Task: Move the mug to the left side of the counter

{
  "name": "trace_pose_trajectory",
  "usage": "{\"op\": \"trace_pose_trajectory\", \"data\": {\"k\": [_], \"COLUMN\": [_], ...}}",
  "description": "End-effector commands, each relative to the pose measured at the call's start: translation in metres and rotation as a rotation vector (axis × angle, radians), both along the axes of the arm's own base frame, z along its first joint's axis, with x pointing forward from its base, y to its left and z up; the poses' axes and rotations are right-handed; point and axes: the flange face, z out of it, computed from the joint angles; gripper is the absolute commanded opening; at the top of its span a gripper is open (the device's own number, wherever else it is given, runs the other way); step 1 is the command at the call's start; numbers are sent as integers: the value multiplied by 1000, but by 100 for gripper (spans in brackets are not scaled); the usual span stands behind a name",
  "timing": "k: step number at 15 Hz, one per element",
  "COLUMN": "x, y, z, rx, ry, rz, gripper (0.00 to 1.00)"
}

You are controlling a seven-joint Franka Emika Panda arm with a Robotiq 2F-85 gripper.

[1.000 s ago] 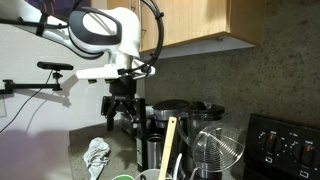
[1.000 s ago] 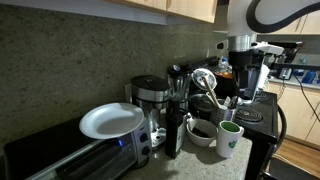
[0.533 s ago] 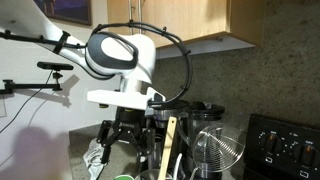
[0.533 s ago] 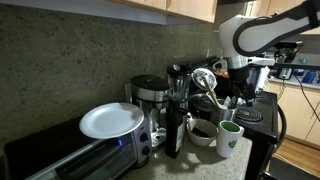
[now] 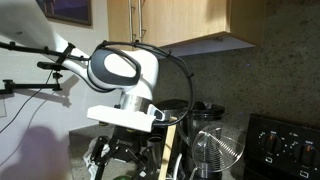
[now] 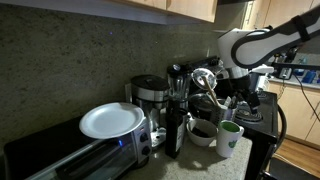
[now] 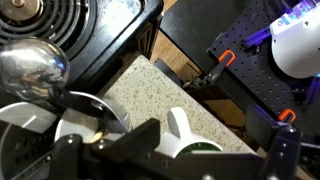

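Observation:
Next, my gripper backs off towards the counter's edge and then lowers onto the mug's handle (image 7: 178,122), because one of its fingers overlaps the white bowl (image 7: 106,112) beside the mug.
The white mug (image 7: 183,132) with a dark green inside stands upright on the light speckled counter (image 7: 150,92), its handle towards the top of the wrist view. In an exterior view the mug (image 6: 230,138) shows a green logo and stands near the counter's edge. My gripper (image 7: 175,153) is open, still well above the mug, with no contact that I can see. In an exterior view the gripper (image 6: 240,97) hangs over the mug. In the exterior view from the opposite side the gripper (image 5: 124,158) is low and hides the mug.
A white bowl (image 6: 203,131) and a metal strainer (image 6: 204,80) are close beside the mug. A coffee maker (image 6: 150,96), a blender (image 6: 178,90) and a toaster oven carrying a white plate (image 6: 112,121) line the wall. A black stove (image 7: 60,25) borders the counter.
The arm has come down steadily over the last second. The gripper has dropped from well above the counter to nearer the mug. The mug has not moved.

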Motion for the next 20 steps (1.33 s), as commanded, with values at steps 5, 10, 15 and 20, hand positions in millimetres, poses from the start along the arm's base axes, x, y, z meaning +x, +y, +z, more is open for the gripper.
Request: {"op": "trace_pose_trajectory", "data": {"k": [5, 10, 15, 20], "x": [-8, -6, -22, -52], "y": [10, 20, 35, 14], "z": [18, 76, 58, 3], "rx": [25, -47, -38, -12], "ry": [-104, -196, -101, -37], "rz": [-40, -96, -97, -114], "gripper": [100, 100, 100, 100]}}
